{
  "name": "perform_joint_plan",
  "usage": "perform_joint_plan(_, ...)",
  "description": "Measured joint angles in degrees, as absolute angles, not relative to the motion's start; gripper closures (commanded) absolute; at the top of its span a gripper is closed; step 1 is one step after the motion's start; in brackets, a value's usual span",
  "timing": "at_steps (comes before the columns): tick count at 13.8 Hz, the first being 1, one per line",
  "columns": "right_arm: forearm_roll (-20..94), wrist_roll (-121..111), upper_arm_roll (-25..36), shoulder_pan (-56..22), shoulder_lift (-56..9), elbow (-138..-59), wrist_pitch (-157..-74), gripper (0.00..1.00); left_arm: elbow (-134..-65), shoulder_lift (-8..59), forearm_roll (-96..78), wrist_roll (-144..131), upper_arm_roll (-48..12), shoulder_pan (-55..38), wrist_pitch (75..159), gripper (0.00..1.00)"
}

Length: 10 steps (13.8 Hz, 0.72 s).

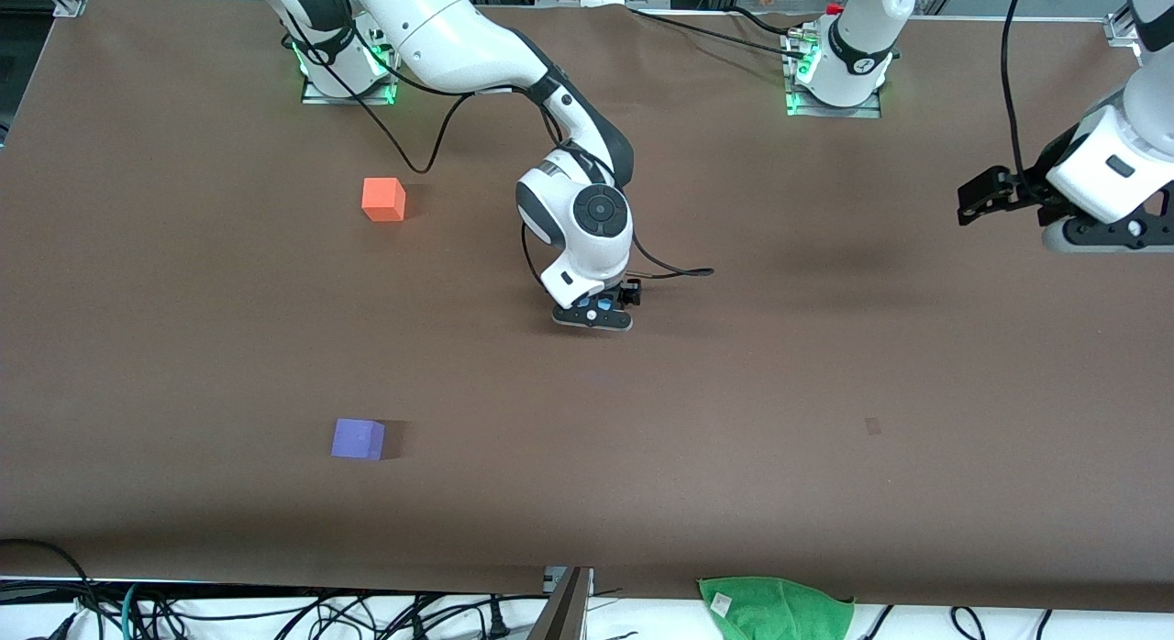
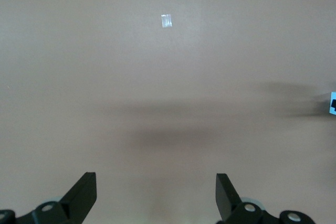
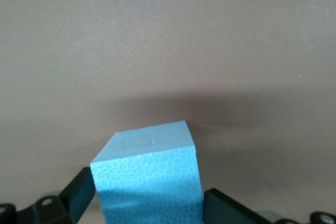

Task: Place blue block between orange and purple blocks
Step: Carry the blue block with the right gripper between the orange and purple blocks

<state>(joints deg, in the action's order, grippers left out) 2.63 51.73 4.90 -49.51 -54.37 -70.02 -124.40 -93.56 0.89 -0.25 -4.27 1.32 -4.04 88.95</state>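
Next, my right gripper carries the blue block [image 3: 149, 179] to the gap [image 1: 374, 319] between the orange and purple blocks, because that gap is far from my left gripper.
The blue block [image 3: 149, 182] sits between the fingers of my right gripper [image 3: 147, 203], which is open around it. In the front view this gripper [image 1: 594, 312] is low over the middle of the table, and only a sliver of the blue block [image 1: 587, 303] shows. The orange block [image 1: 383, 199] lies toward the right arm's end of the table. The purple block [image 1: 358, 438] lies nearer to the front camera than the orange one. My left gripper [image 1: 974, 200] waits open and empty over the left arm's end of the table; it also shows in the left wrist view [image 2: 156, 191].
A green cloth [image 1: 775, 608] hangs at the table's front edge. A small tape mark [image 1: 872, 426] is on the brown table; it also shows in the left wrist view [image 2: 167, 21]. Cables lie along the front edge.
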Motion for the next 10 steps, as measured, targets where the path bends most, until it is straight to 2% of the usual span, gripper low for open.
perform_joint_plan(1, 2.6, 51.7, 4.9, -49.5, -54.5, -70.1, -124.4, 0.45, -94.2, 0.4, -0.7, -4.2, 1.8, -4.2, 89.8, 0.00)
perform_joint_plan(3, 2.4, 51.3, 5.1, -49.5, -54.9, -70.1, -124.4, 0.88, -95.0, -0.3, -0.8, -4.2, 1.5, -4.2, 90.9, 0.00)
perform_joint_plan(4, 2.4, 50.6, 5.3, -49.5, -55.0, -70.1, -124.4, 1.00, -95.1, -0.4, -0.8, -4.2, 0.8, -3.7, 91.1, 0.00)
perform_joint_plan(7, 2.4, 49.1, 5.9, -49.0, -54.8, -69.9, -124.2, 1.00, -95.1, -0.5, -0.8, -4.2, -1.8, -2.0, 91.1, 0.00)
perform_joint_plan(10, 2.4, 42.4, 6.6, -44.6, -52.5, -69.8, -117.2, 1.00, -95.2, -0.5, -0.8, -4.3, -2.0, -1.7, 91.1, 0.00)
